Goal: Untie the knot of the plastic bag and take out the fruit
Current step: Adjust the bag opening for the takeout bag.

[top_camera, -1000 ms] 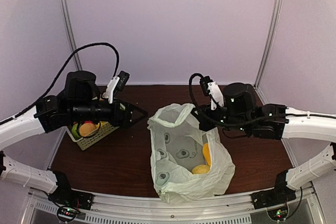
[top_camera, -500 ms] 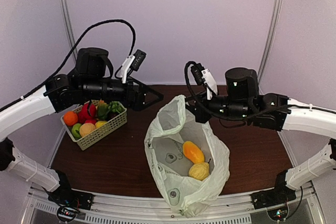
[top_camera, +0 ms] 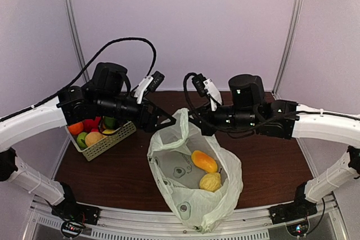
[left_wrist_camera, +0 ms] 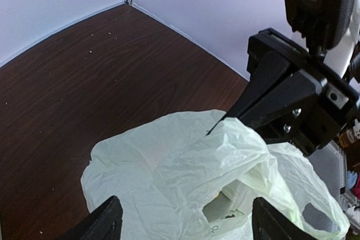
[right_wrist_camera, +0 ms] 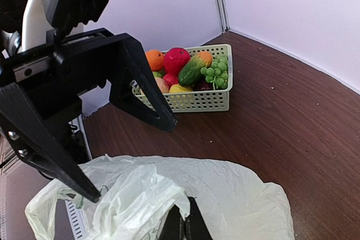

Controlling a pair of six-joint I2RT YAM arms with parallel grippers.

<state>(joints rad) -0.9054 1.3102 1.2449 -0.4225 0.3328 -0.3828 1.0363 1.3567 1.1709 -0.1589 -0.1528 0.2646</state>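
Note:
My left gripper should hold the bag's raised rim (top_camera: 183, 117), which my right gripper is pinching now, so that my right gripper is free to reach into the bag's opening (top_camera: 196, 164) for fruit.
The plastic bag (top_camera: 191, 195) stands at the table's middle with its mouth open; no knot shows. Inside lie an orange fruit (top_camera: 204, 161) and a yellow fruit (top_camera: 210, 182). My right gripper (top_camera: 197, 127) is shut on the bag's raised far rim; in the right wrist view its closed fingers (right_wrist_camera: 185, 220) pinch the bunched plastic (right_wrist_camera: 129, 200). My left gripper (top_camera: 167, 121) is open and empty, just left of that raised rim. In the left wrist view its gap (left_wrist_camera: 185, 203) spans the bag (left_wrist_camera: 169, 167) without touching it, and the right gripper (left_wrist_camera: 214, 128) shows pinching the plastic.
A pale green slotted basket (top_camera: 109, 141) of mixed fruit sits at the left, partly under my left arm; it also shows in the right wrist view (right_wrist_camera: 194, 100). White walls close the back and sides. Dark wood table (top_camera: 124, 178) lies around the bag.
My left arm swung from over the basket toward the bag, still covering part of the basket. My right gripper moved left and up with the rim, pulling the bag taller and opening its mouth; the fruit shifted left.

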